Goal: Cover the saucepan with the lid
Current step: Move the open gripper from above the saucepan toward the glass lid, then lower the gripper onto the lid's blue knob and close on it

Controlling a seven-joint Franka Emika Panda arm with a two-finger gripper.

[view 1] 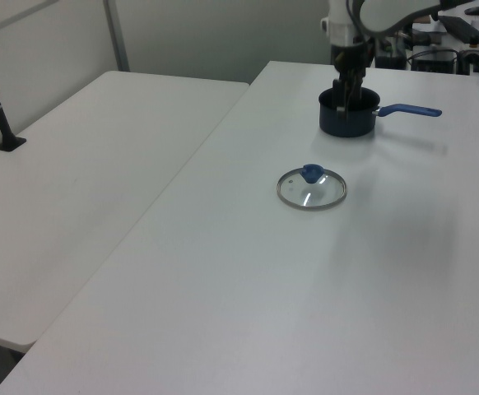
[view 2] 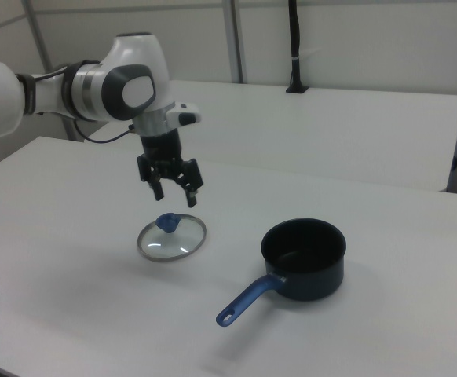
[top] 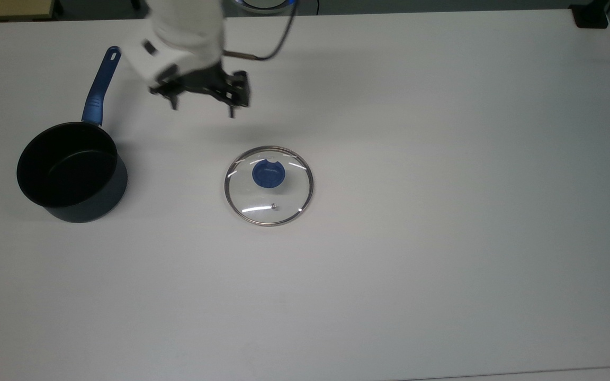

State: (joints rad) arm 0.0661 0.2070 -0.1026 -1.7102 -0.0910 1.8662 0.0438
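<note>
My gripper will lower the blue knob (view 1: 312,173), and the lid will then sit flush over the saucepan's opening (view 1: 350,99) because the lid's round metal rim closely matches it.
The clear glass lid (top: 268,186) with a blue knob (top: 268,173) lies flat on the white table (top: 442,211), seen also as the lid (view 1: 311,188) and the lid (view 2: 171,236). The dark saucepan (top: 70,170) stands to the top view's left of it, its blue handle (top: 99,89) pointing up in the top view; it is the saucepan (view 1: 348,112) and the saucepan (view 2: 303,258) in the side views. My gripper (top: 203,108) hangs open in the air, empty, above the table between saucepan handle and lid. The gripper (view 2: 173,194) is off to the lid's upper left in the top view.
A second white table (view 1: 83,164) adjoins on the left view's left. A black post (view 2: 294,47) stands on the far table in the right view. A black clamp (top: 591,16) sits at the top view's upper right corner. A cable (top: 278,37) trails from the arm.
</note>
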